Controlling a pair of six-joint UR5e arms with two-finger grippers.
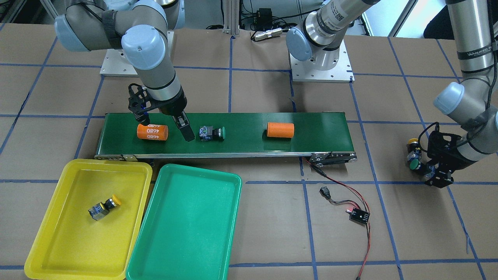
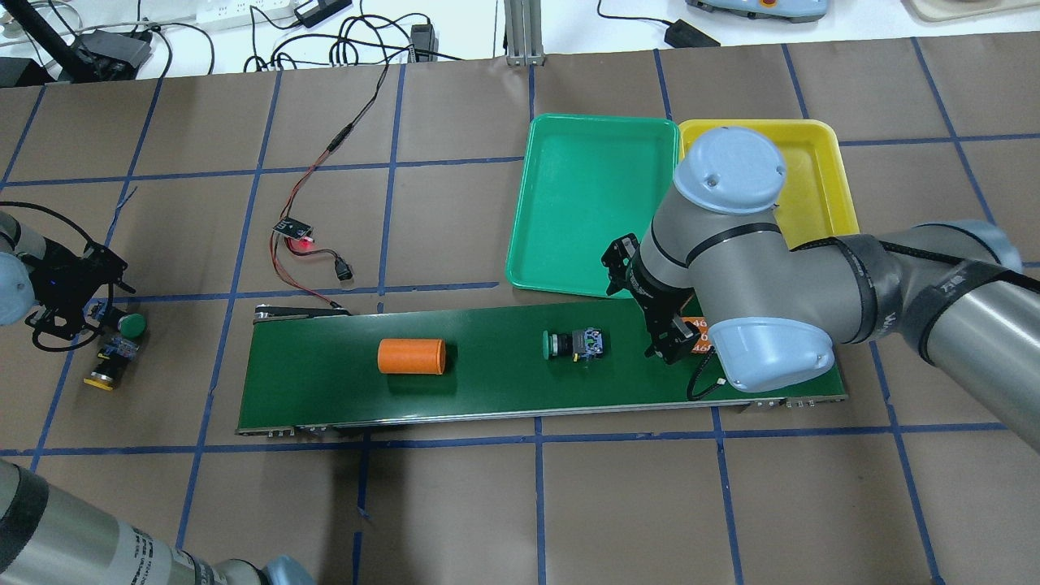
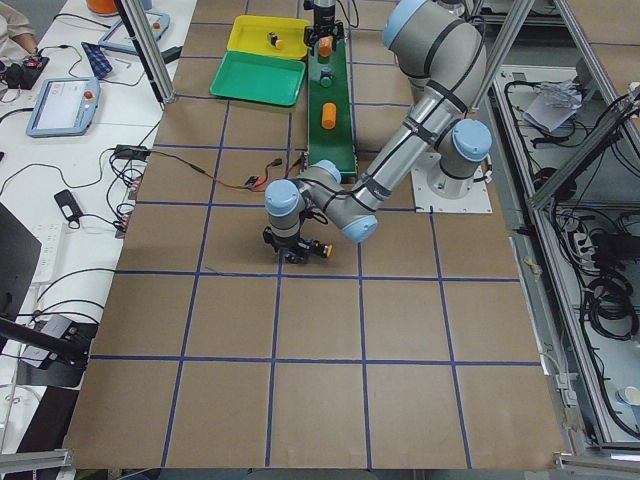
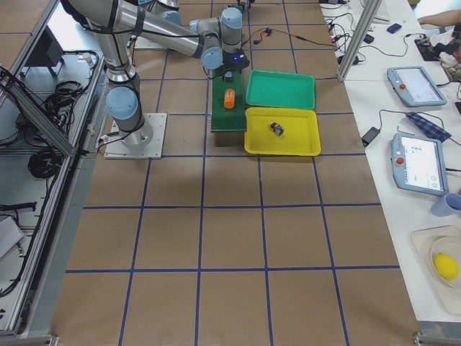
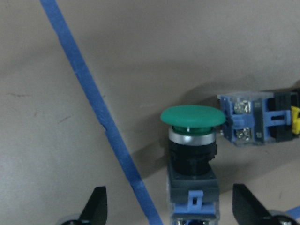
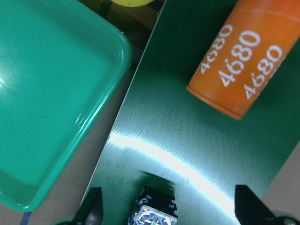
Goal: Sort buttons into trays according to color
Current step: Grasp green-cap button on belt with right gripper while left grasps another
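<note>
The green button is lying on its side on a blocky, flat-sided body (image 1: 206, 133), so it should stay where it is put when the robot sets it in the green tray.
A green button (image 1: 212, 133) lies on its side on the conveyor belt (image 1: 249, 147). My right gripper (image 6: 171, 204) hovers open just beside it, between it and an orange 4680 cylinder (image 1: 152, 132). The yellow tray (image 1: 58, 241) holds a yellow button (image 1: 104, 208). Beside it, the green tray (image 1: 186, 229) holds nothing. Off the belt's other end, a second green button (image 5: 192, 119) and a yellow button (image 2: 104, 372) lie on the table. My left gripper (image 5: 171, 206) is open, its fingertips on either side of that green button's body.
A plain orange cylinder (image 1: 280, 130) lies further along the belt. Red and black wires with a small controller board (image 1: 358, 215) trail across the table from the belt's end. Both trays sit side by side against the belt's far edge from the robot.
</note>
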